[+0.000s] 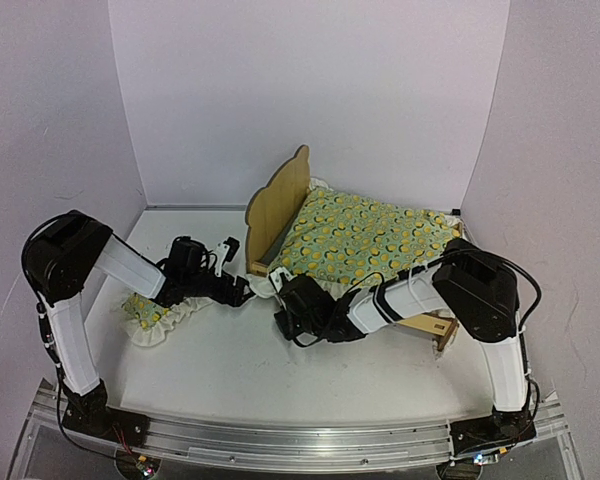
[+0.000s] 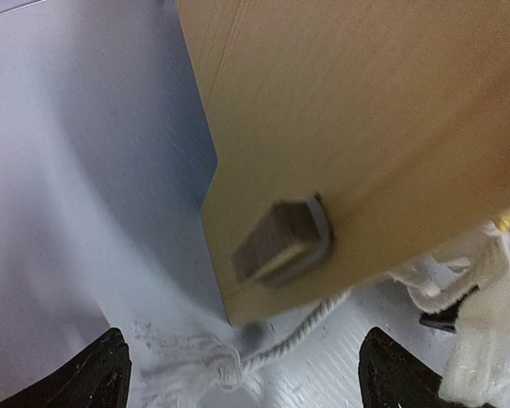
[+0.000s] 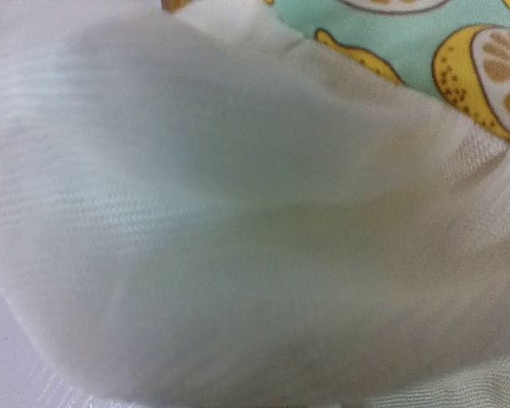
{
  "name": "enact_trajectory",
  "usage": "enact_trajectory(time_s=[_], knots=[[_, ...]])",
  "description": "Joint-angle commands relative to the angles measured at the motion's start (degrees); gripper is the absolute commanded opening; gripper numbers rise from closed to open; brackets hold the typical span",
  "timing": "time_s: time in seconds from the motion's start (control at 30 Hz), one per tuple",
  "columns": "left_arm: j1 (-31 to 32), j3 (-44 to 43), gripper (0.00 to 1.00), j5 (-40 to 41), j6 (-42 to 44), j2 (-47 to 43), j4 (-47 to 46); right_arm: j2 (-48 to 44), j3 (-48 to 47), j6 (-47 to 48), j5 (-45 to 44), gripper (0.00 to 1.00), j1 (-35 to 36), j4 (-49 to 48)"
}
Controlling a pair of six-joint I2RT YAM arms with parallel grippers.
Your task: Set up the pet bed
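The white cord (image 2: 302, 330) is lying loose next to the headboard's near foot, so next my left gripper pulls its frayed knot (image 2: 226, 367) away from the headboard while my right gripper keeps hold of the ruffle.
The plywood pet bed (image 1: 278, 205) stands at mid-table with its rounded headboard to the left. A green-yellow lemon-print quilt (image 1: 365, 235) lies spread over it. My left gripper (image 1: 242, 292) sits at the headboard's near foot, open and holding nothing. In the left wrist view its black fingertips (image 2: 109, 374) stand wide apart, with a white cord with a frayed knot (image 2: 212, 361) on the table between them. The headboard (image 2: 365, 127) is just beyond. My right gripper (image 1: 283, 300) is at the quilt's near-left corner. White ruffle (image 3: 238, 221) fills its wrist view and hides the fingers, which are shut on it.
A small matching ruffled pillow (image 1: 158, 315) lies on the table left of the bed, under the left arm. White walls close in the table at the back and on both sides. The right forearm crosses in front of the bed's near rail (image 1: 430, 325).
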State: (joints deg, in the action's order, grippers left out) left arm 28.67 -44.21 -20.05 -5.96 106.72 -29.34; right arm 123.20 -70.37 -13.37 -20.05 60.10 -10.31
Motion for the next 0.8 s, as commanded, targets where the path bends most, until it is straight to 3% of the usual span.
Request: enact_trajectory(time_s=[0.0, 0.1, 0.23, 0.37, 0.43, 0.5, 0.57, 0.67, 0.77], knots=[[-0.54, -4.30, 0.92, -4.17, 1.78, 4.87, 3.08, -5.27, -0.35, 0.65, 0.42, 0.00, -0.01, -2.88], [0.49, -3.05, 0.84, -2.41, 1.46, 4.78, 3.18, -5.67, -0.04, 0.69, 0.12, 0.00, -0.02, -3.24], [2.98, 0.16, 0.61, 2.65, 1.10, 2.43, 3.31, -5.21, -0.15, 0.71, 0.76, 0.00, -0.04, -3.86], [6.66, 3.44, 0.44, 11.26, 0.85, -0.20, 3.16, -4.99, 0.00, 0.71, 0.51, 0.00, 0.02, -3.93], [8.18, 4.52, 0.46, 15.44, 0.87, -0.89, 3.15, -4.98, 0.21, 0.79, 0.24, 0.00, -0.06, -4.02], [8.86, 5.63, 0.64, 18.14, 0.20, -1.46, 3.09, -4.98, 0.32, 0.88, 0.20, 0.00, -0.06, -4.11], [9.41, 6.02, 0.67, 19.49, 0.27, -1.52, 2.98, -4.95, 0.36, 0.88, 0.34, 0.00, -0.04, -4.23], [10.18, 5.94, 0.64, 22.62, 0.77, -0.98, 2.81, -4.72, 0.33, 0.80, 0.44, 0.00, -0.04, -4.37], [11.27, 6.08, 0.50, 27.38, 0.12, -0.45, 2.72, -4.72, 0.23, 0.97, 0.26, 0.00, -0.02, -4.37]])
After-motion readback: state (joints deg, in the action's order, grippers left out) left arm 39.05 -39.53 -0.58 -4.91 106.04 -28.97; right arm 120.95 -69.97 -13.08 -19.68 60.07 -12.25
